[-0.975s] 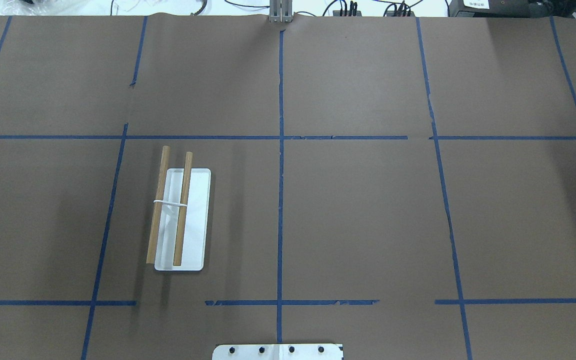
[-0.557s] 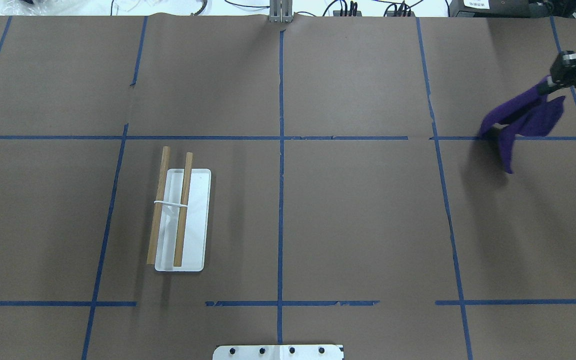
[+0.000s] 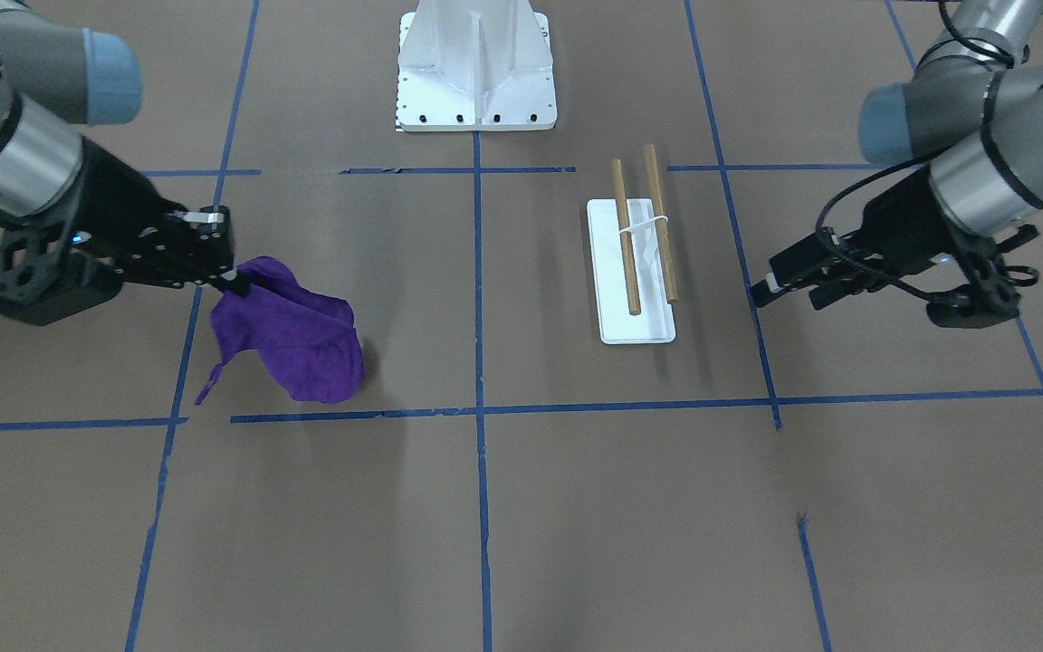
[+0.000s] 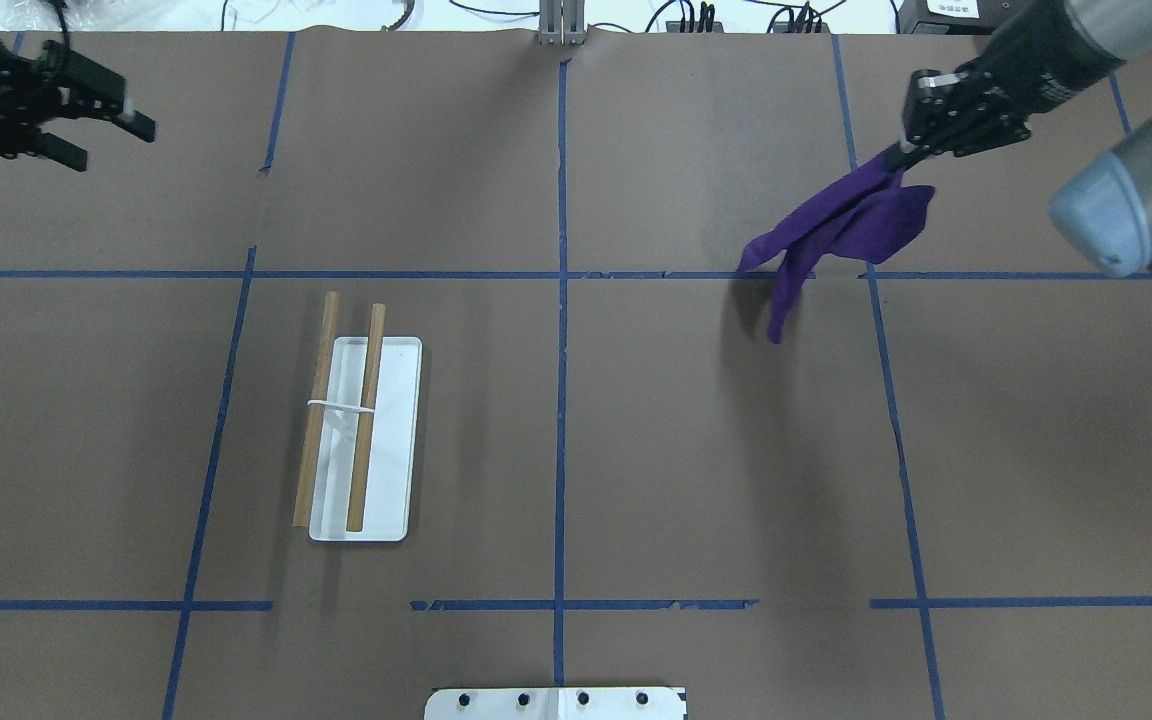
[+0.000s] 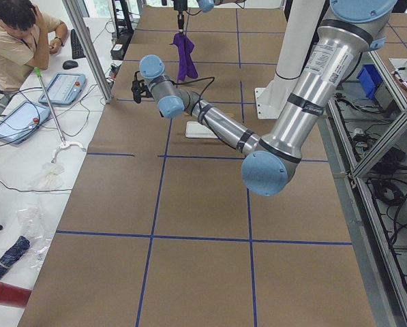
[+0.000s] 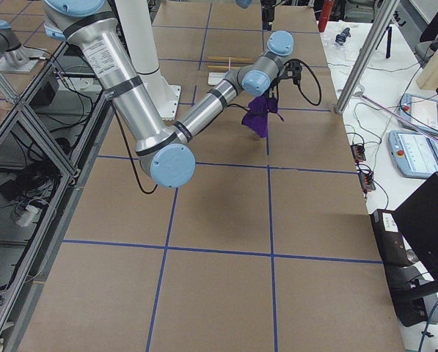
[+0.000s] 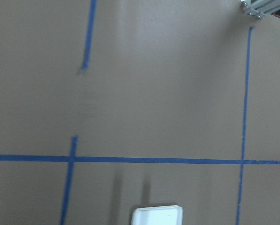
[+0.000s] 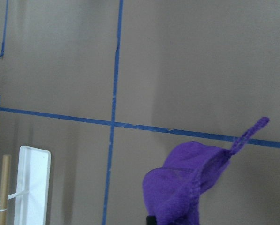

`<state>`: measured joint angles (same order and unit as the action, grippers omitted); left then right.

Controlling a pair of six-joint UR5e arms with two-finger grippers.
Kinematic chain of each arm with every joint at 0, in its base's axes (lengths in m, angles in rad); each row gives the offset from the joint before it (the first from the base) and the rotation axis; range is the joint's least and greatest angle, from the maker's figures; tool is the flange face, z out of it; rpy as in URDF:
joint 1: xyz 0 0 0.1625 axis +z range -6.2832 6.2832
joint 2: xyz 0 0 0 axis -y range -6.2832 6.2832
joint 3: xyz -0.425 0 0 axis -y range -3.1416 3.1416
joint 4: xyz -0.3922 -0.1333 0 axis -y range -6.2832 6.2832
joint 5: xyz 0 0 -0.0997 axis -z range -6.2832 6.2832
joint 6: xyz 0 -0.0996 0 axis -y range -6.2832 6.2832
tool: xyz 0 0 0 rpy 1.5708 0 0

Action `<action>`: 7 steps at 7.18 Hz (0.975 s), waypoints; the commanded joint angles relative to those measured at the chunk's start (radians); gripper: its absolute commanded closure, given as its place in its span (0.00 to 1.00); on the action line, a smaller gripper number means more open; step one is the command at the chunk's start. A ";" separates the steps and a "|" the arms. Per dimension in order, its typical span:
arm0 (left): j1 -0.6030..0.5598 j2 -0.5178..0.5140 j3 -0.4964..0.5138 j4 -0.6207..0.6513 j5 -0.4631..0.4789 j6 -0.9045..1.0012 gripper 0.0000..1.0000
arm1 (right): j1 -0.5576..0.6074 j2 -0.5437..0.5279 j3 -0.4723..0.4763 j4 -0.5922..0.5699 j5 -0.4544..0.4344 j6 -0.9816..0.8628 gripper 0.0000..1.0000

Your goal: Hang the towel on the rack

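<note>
The purple towel's loose edge hangs free, facing the open fingers of my left gripper, so I keep moving them toward the towel until they close on that edge.
The rack is a flat white base with two brown dowel rods joined by a thin white support, left of the table's centre. It also shows in the front view. My right gripper is shut on one corner of the purple towel, which hangs in the air over the far right part of the table. The towel also shows in the front view and the right wrist view. My left gripper is open and empty at the far left, well away from the rack.
The large white bolted pedestal stands at the robot's side of the table, between the arms. Blue tape lines divide the brown table cover. An operator sits beyond the table's far side.
My right gripper has carried the towel in from the right edge towards the table's middle. My left gripper has come further in from the left edge. The rack has not moved.
</note>
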<state>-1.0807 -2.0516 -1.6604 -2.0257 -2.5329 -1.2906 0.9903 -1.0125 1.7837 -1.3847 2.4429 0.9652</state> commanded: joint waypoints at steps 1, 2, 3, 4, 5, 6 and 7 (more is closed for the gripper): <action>0.065 -0.100 0.008 -0.016 0.003 -0.252 0.00 | -0.154 0.115 0.010 0.001 -0.147 0.116 1.00; 0.090 -0.110 0.010 -0.062 0.005 -0.322 0.00 | -0.213 0.153 0.010 0.000 -0.210 0.101 1.00; 0.109 -0.139 0.027 -0.091 0.032 -0.379 0.00 | -0.267 0.175 0.006 0.021 -0.278 0.077 1.00; 0.152 -0.175 0.046 -0.093 0.078 -0.416 0.00 | -0.294 0.181 0.006 0.042 -0.307 -0.004 1.00; 0.175 -0.194 0.050 -0.090 0.098 -0.424 0.00 | -0.309 0.186 0.003 0.042 -0.308 -0.090 1.00; 0.191 -0.231 0.089 -0.088 0.108 -0.441 0.00 | -0.317 0.189 0.003 0.047 -0.308 -0.152 1.00; 0.206 -0.245 0.102 -0.084 0.126 -0.444 0.00 | -0.327 0.196 0.003 0.049 -0.308 -0.196 1.00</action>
<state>-0.8955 -2.2704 -1.5818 -2.1130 -2.4278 -1.7240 0.6769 -0.8241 1.7876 -1.3398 2.1375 0.8352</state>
